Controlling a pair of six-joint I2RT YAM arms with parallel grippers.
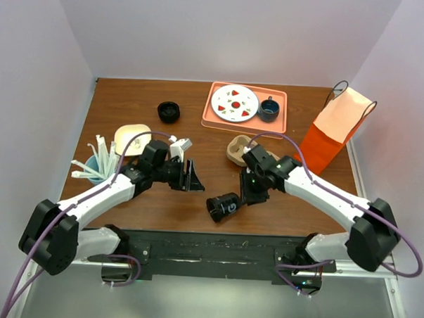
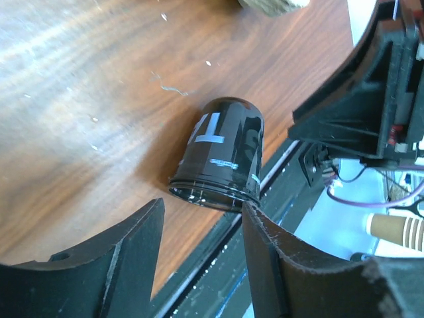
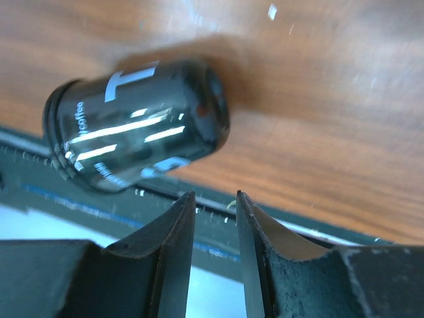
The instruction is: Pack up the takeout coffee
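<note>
The takeout coffee is lying on its side, with its closed base toward the robot's right gripper, so next the left gripper grabs it by its open rim.
The takeout coffee, a glossy black cup with pale lettering, lies on its side on the wooden table close to the front edge. In the left wrist view the takeout coffee points its rimmed end toward my left gripper, which stands open just short of it and holds nothing. In the right wrist view the takeout coffee lies up and left of my right gripper, whose jaws stand a narrow gap apart with nothing between them. Seen from above, my left gripper is left of the cup and my right gripper is just right of it.
An orange paper bag stands at the right. At the back, an orange tray carries a plate and a blue mug. A cardboard carrier, a black disc, a cream dish and white utensils are also here.
</note>
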